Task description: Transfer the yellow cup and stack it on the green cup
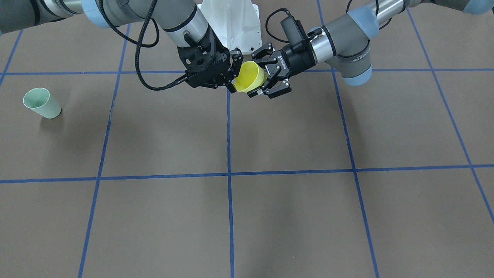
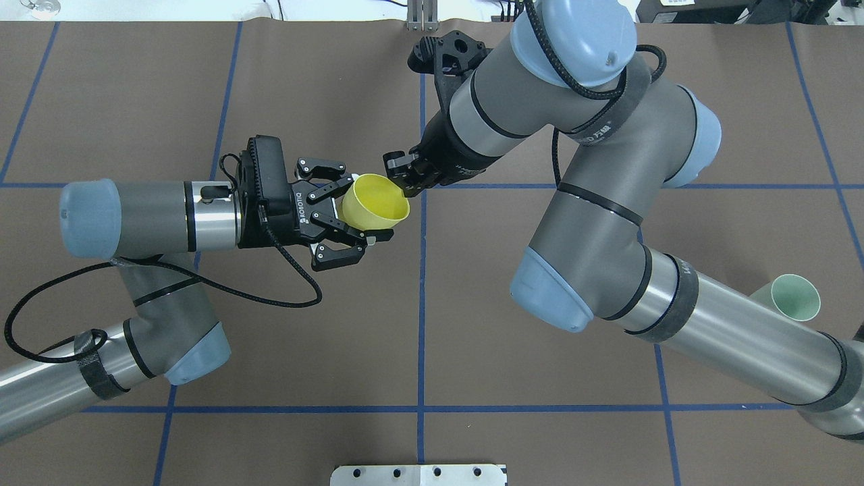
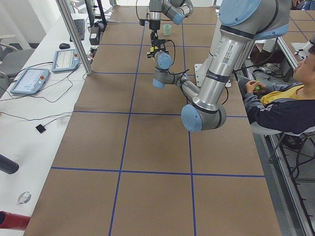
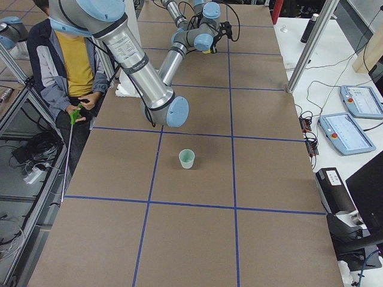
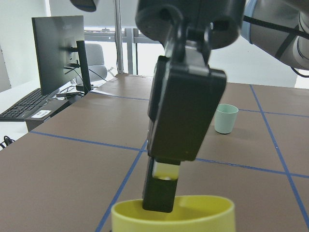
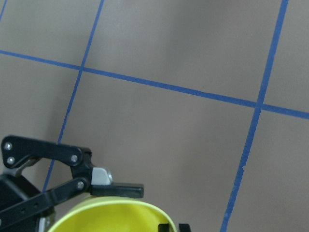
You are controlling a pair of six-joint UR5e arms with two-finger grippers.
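The yellow cup's rim is pinched by only the ends of my right gripper's fingers, so next my right gripper opens and reaches farther over the cup's side before my left gripper lets go.
The yellow cup (image 1: 250,77) is held in the air over the table's middle, tilted a little with its mouth facing up, between both grippers. My left gripper (image 1: 255,77) has its fingers on either side of the cup's base end and touches it on both sides. My right gripper (image 1: 233,75) is pinched on the cup's rim, with one finger (image 5: 160,193) at the cup's mouth. The cup also shows in the overhead view (image 2: 375,201) with my left gripper (image 2: 361,206) and my right gripper (image 2: 405,177). The green cup (image 1: 41,103) stands upright on the table, far out on my right side, partly behind my right arm in the overhead view (image 2: 795,297).
The brown table has a blue tape grid (image 1: 229,173). The white robot base (image 1: 231,23) is behind the grippers. A person (image 4: 66,60) sits beside the table by the robot. Tablets (image 4: 353,131) and cables lie on a side bench.
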